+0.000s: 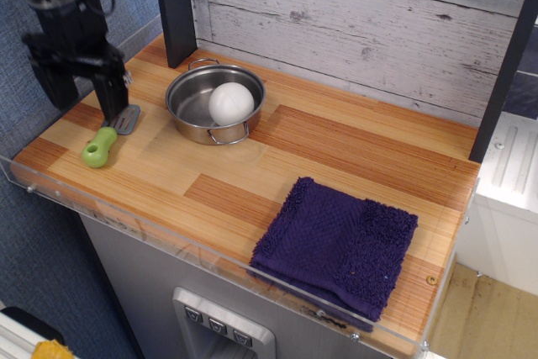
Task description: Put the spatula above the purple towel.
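A brass screw [432, 280] can be seen in the counter near the purple towel, so I should expect a matching screw to be hidden under the spatula's lime-green handle [99, 148].
The spatula [108, 138] lies flat near the counter's left front corner, its lime-green handle toward the front and its grey slotted blade toward the back. My black gripper [82, 95] is open and hangs low over the blade end; its right finger [110, 97] covers part of the blade. Nothing is held. The purple towel [336, 244] lies folded at the front right of the wooden counter, far from the gripper.
A steel pot [187, 115] with a white egg-shaped ball [230, 103] inside stands right of the spatula. A clear acrylic rim [151, 229] runs along the front edge. A black post [175, 7] and a grey plank wall stand behind. A blue wall is on the left.
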`<state>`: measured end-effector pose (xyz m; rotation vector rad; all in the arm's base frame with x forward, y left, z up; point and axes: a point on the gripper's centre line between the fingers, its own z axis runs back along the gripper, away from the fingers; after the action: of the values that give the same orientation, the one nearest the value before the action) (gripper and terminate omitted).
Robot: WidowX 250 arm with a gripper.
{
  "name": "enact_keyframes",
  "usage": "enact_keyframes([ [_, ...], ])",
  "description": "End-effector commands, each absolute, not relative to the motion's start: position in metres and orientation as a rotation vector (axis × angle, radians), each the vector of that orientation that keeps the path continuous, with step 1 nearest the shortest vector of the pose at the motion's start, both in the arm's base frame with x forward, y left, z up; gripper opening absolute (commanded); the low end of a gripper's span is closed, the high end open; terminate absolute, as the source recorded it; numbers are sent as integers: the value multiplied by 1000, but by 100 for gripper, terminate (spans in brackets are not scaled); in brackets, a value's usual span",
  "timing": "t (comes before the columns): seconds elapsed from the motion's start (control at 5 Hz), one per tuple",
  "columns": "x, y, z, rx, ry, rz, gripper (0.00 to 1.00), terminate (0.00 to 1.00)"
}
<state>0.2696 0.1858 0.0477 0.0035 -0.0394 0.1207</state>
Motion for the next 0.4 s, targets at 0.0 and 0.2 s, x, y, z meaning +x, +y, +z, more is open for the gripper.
enact_keyframes([
  [0.0,270,160,27,6,-18,126,100,0],
  [0.2,265,151,14,16,7,117,100,0],
])
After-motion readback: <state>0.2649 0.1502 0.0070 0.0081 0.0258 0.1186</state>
